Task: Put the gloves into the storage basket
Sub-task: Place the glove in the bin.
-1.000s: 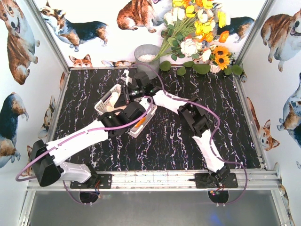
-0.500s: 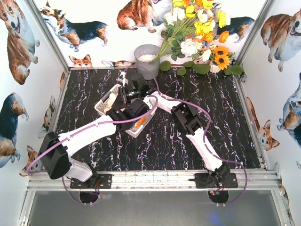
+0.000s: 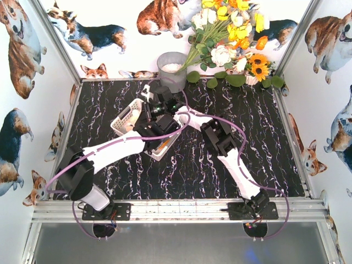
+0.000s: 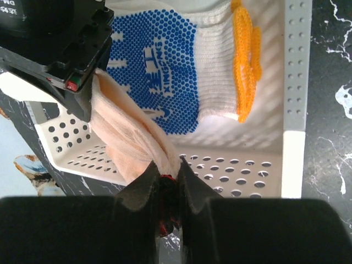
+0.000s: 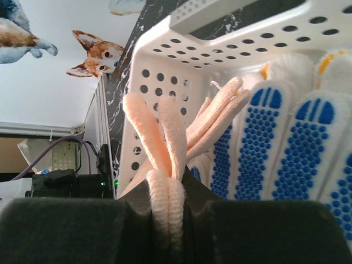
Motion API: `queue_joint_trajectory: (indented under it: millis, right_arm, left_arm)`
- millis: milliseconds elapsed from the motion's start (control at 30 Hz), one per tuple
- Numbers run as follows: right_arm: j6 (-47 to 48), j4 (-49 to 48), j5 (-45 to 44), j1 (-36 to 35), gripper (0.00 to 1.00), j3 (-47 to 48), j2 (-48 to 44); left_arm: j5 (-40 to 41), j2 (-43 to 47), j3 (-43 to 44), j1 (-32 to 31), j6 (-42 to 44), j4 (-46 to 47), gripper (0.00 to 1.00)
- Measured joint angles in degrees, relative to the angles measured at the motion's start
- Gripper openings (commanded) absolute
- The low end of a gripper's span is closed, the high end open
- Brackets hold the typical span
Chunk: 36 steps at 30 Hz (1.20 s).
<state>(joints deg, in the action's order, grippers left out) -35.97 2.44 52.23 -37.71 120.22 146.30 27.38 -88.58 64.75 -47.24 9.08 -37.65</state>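
The cream glove is stretched from fingers to red cuff over the basket, so my left gripper keeps going toward the orange cuff and lets go there.
The white perforated storage basket lies left of centre, and both arms reach over it. My left gripper is shut on one end of a cream glove, which stretches up-left toward the other gripper's black body. My right gripper is shut on the folded fingers of the same cream glove, just above the basket wall. A white glove with blue dots and an orange cuff lies flat inside the basket; its blue-dotted fingers fill the right of the right wrist view. From above, the left gripper and right gripper sit close together.
A grey metal bucket stands just behind the basket at the back of the table. A bunch of artificial flowers fills the back right corner. Metal frame posts and corgi-print walls close in the black marble table.
The left arm has swung forward and rightward, carrying its gripper further over the basket. The right arm pulled slightly left and moved down. Both grippers stayed shut on the cream glove.
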Motion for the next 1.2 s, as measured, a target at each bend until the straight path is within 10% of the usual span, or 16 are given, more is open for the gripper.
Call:
queue_joint_trajectory:
  millis: [800, 1200]
  right_arm:
    - [-0.5, -2.8, 0.4, 2.6, 0.00, 1.5, 3.1]
    - [2.3, -2.2, -0.3, 2.7, 0.00, 1.5, 3.1]
  left_arm:
    - [-1.4, -5.8, 0.6, 1.9, 1.7, 5.0, 0.00]
    - [-5.9, -7.9, 0.6, 2.2, 1.4, 5.3, 0.24]
